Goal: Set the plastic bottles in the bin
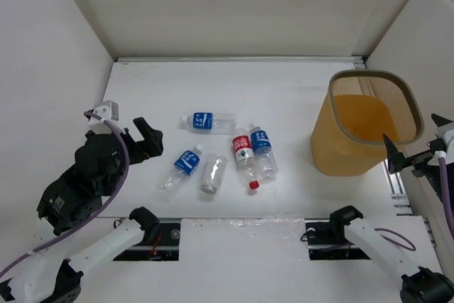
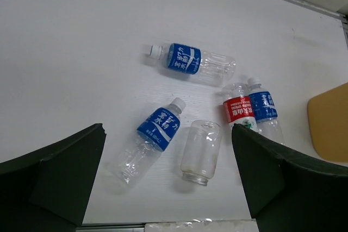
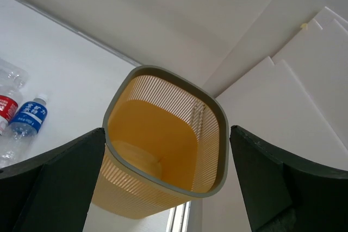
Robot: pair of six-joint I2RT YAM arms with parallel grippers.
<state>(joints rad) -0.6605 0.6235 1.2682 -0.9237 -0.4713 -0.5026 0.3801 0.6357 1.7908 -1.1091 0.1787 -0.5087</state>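
Observation:
The farthest back blue bottle's labelled end (image 1: 194, 120) is free of its neighbours, so I keep my left gripper moving toward it and close around the blue label (image 1: 203, 120).
Five plastic bottles lie on the white table. A blue-labelled one (image 1: 206, 122) lies farthest back and another (image 1: 181, 167) lies near the left arm. The unlabelled one (image 1: 213, 174), the red-labelled one (image 1: 245, 160) and a third blue one (image 1: 263, 150) lie to its right. The orange bin (image 1: 339, 122) stands upright at the right, with nothing visible inside. My left gripper (image 1: 145, 140) is open and empty, left of the bottles; its wrist view shows the near blue bottle (image 2: 149, 139) and the unlabelled bottle (image 2: 201, 150) to its right. My right gripper (image 1: 415, 138) is open and empty beside the bin (image 3: 217, 112).
White walls enclose the table at the back and on both sides. The right wall panels stand close behind the bin. A metal rail runs along the table's near edge by the arm bases (image 1: 234, 230).

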